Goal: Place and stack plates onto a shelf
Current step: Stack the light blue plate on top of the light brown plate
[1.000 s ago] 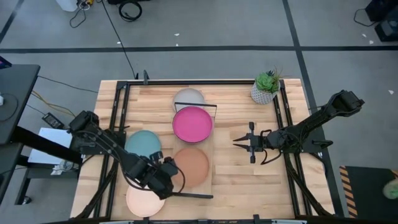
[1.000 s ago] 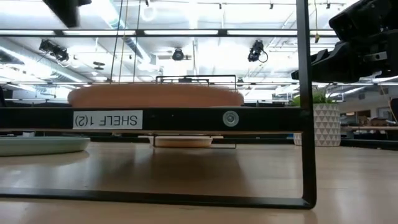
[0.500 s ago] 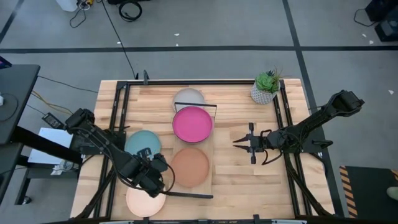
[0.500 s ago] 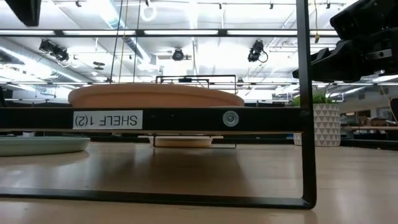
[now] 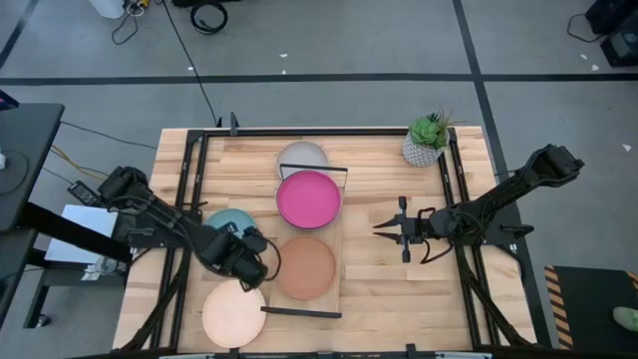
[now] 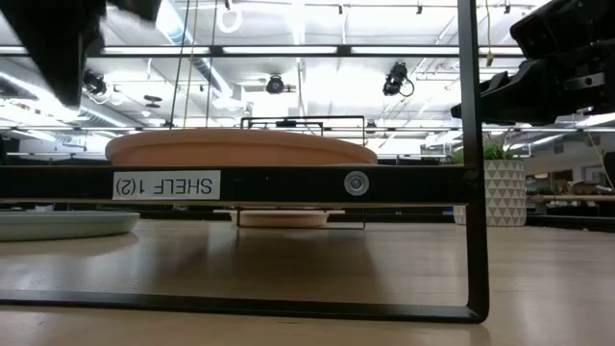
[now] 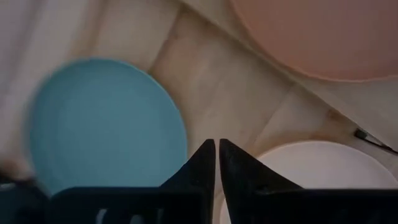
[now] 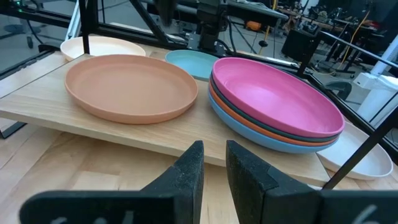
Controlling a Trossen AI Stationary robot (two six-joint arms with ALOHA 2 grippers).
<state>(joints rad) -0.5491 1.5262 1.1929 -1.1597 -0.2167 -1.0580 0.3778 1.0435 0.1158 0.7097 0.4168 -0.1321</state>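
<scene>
The left gripper's shut fingers hang over the wood next to the light teal plate, so the robot should open them and take hold of that plate's rim before lifting it.
The shelf carries the tan plate and a stack topped by the magenta plate, with orange, dark teal and blue rims below it. On the table lie the light teal plate, the peach plate and the grey plate, which is partly under the shelf's far end. My left gripper is shut and hovers between the light teal plate and the peach plate, touching nothing. My right gripper waits to the right of the shelf, with a narrow gap between its fingers.
A potted plant stands at the far right corner. Black frame bars run along the table's left and right sides and at both shelf ends. Bare wood lies between the shelf and my right gripper. The low view shows the shelf's labelled bar.
My left gripper has drawn back from the tan plate's near-left edge, moving toward the table's far and left sides, and now sits beside the light teal plate. The tan plate stays flat on the shelf. The right arm has kept still.
</scene>
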